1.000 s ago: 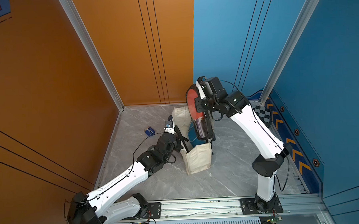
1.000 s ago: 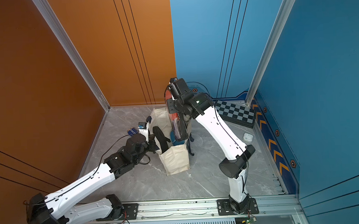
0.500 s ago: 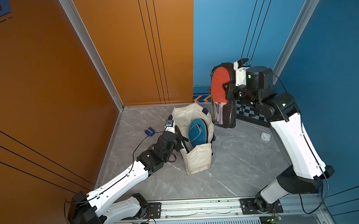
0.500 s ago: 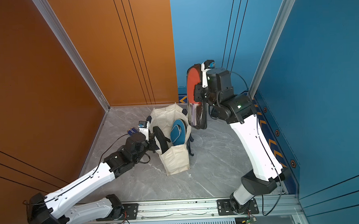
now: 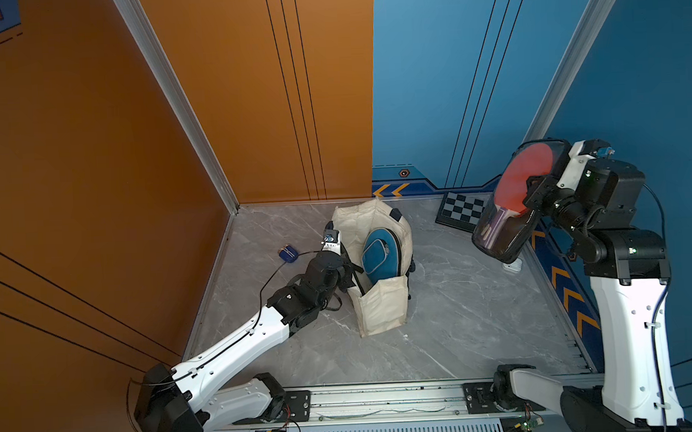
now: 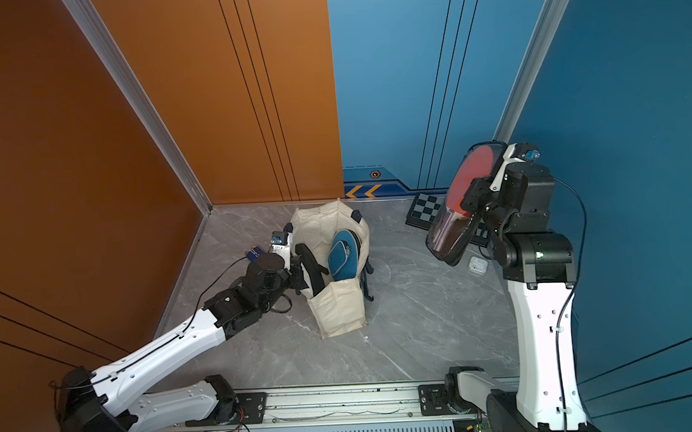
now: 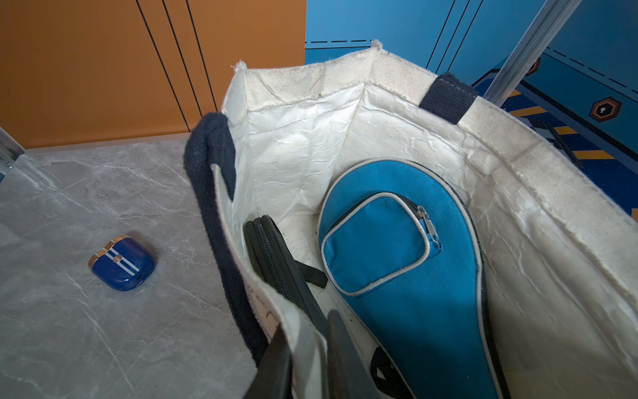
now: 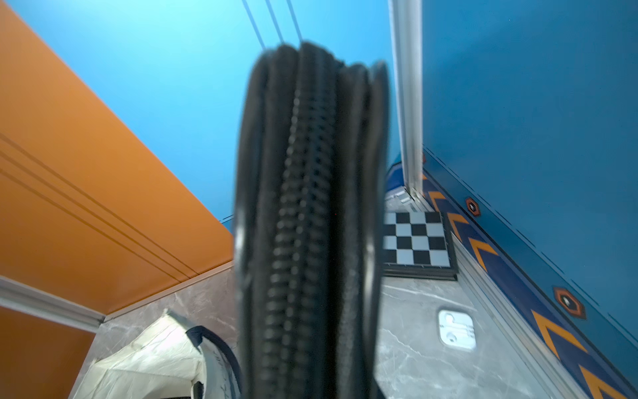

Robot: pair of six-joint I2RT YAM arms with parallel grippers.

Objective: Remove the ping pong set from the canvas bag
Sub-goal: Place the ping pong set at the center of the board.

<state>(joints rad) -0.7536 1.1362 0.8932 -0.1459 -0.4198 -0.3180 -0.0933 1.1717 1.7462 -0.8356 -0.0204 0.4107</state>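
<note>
I keep lowering the dark pouch (image 5: 515,210) with my right gripper to the open floor (image 5: 437,256) beside the canvas bag until the pouch rests, because it hangs clear of the bag.
The cream canvas bag (image 5: 382,307) (image 6: 340,309) stands open mid-floor. Inside it leans the blue zipped paddle case (image 5: 380,249) (image 7: 414,259), and beside that a dark zipped pouch (image 7: 276,273) stands on edge. My left gripper (image 5: 349,271) (image 7: 307,359) is shut on the bag's near wall (image 7: 310,138), one finger inside and one outside. My right gripper (image 5: 536,194) (image 8: 305,262) is shut on a dark clear-fronted pouch (image 5: 509,218) (image 6: 453,228) showing a red paddle. It holds the pouch high in the air at the right, well clear of the bag.
A black-and-grey chequered board (image 5: 462,210) (image 8: 417,243) lies at the back right, under the held pouch. A small white box (image 5: 513,265) (image 8: 455,330) sits by the right wall. A small blue case (image 5: 288,253) (image 7: 121,264) lies left of the bag.
My right arm has carried the red-paddle pouch up out of the bag and swung it right, toward the blue wall. The left gripper and the bag have stayed put.
</note>
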